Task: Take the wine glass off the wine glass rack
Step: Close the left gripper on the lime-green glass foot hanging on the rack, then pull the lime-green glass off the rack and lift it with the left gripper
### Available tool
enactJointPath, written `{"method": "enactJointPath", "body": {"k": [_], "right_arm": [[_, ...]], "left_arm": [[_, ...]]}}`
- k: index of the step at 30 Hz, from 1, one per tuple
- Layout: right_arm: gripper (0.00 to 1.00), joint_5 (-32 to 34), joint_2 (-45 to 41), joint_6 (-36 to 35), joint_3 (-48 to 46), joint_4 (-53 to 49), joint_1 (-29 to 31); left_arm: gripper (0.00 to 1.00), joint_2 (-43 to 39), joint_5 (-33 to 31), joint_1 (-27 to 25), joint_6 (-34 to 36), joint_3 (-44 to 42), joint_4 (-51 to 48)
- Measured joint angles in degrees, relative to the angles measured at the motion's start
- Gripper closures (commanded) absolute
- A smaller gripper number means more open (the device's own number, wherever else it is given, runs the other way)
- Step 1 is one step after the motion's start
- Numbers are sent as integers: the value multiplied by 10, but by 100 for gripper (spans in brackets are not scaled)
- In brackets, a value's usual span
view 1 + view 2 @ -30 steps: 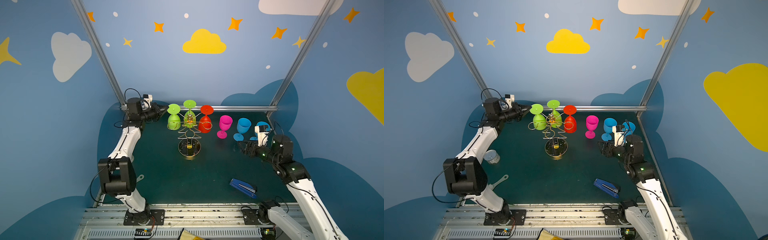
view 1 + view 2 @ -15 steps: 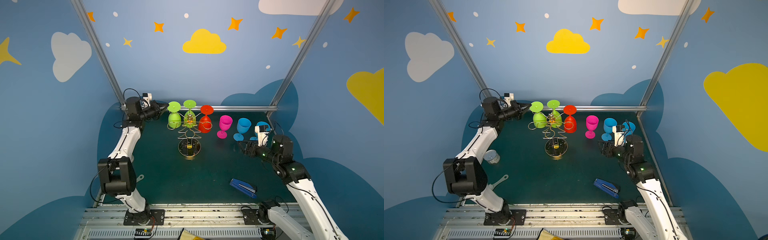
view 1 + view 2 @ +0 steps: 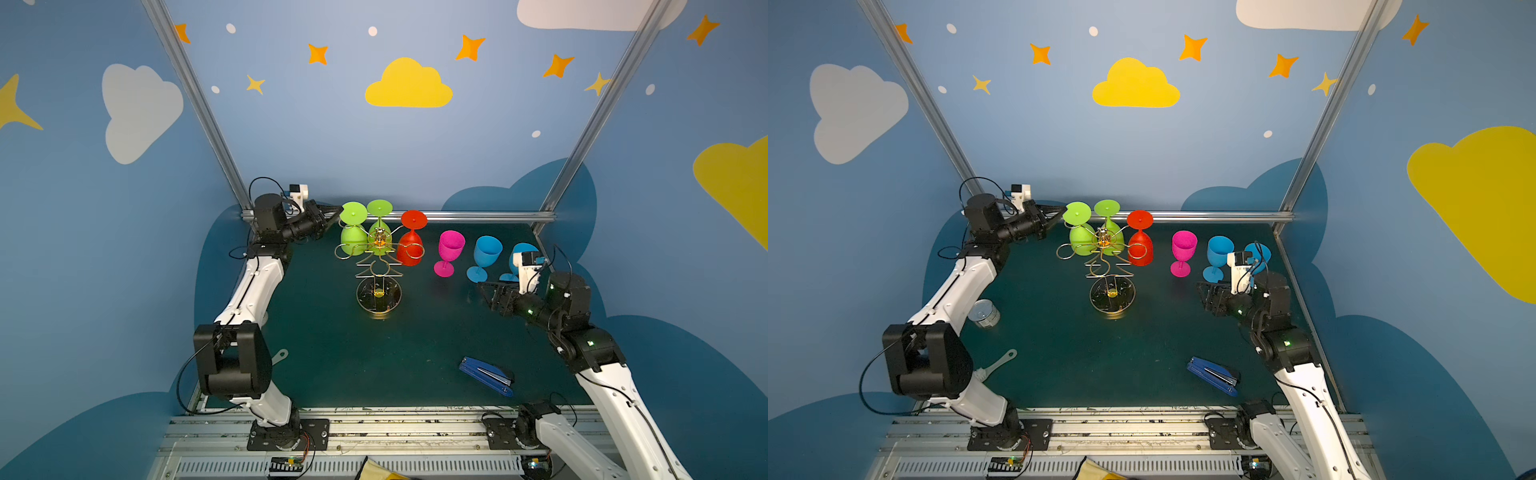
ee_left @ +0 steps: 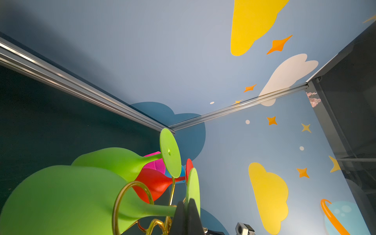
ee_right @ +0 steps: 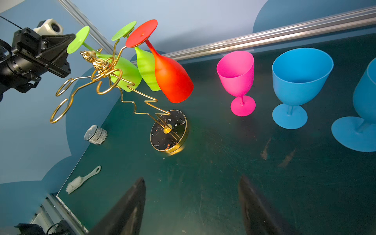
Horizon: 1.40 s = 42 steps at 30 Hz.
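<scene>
I need to pull the glass (image 3: 353, 240) clear with my left gripper before I hand it to my right gripper, because the green wine glass's stem (image 3: 353, 225) is at the rack's wire loop.
The gold wire wine glass rack (image 3: 378, 295) (image 3: 1112, 297) (image 5: 168, 130) stands mid-table on its round dark base. Upside down on its arms hang two green wine glasses (image 3: 353, 239) (image 3: 379, 241) and a red one (image 3: 409, 247) (image 5: 173, 81). My left gripper (image 3: 332, 214) (image 3: 1059, 212) (image 4: 186, 203) is shut, its tips at the rim of the foot of the left green glass (image 4: 61, 199) (image 5: 126, 75). The rim is pinched. My right gripper (image 3: 484, 291) (image 5: 192, 183) hangs open and empty over the table on the right.
A pink glass (image 3: 450, 247) and two blue glasses (image 3: 487, 251) (image 3: 521, 253) stand upright right of the rack. A blue stapler (image 3: 486, 376) lies front right. A tin can (image 3: 984, 313) and a small brush (image 3: 996, 365) lie by the left arm.
My left gripper has moved slightly up and right along with the left green glass, staying shut. The right arm has moved only very slightly.
</scene>
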Motion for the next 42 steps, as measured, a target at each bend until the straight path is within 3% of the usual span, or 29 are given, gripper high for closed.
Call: {"method": "enactJointPath", "body": {"k": [12, 25, 33, 42], "right_arm": [[29, 4, -9, 0, 0, -7, 0], [29, 6, -19, -3, 0, -21, 0], [28, 8, -21, -5, 0, -23, 0], [28, 7, -20, -12, 3, -23, 0]], "left_arm": [[97, 5, -6, -29, 16, 1, -19], [97, 56, -36, -25, 24, 60, -14], [97, 65, -45, -1, 19, 60, -9], [97, 33, -41, 85, -23, 33, 31]]}}
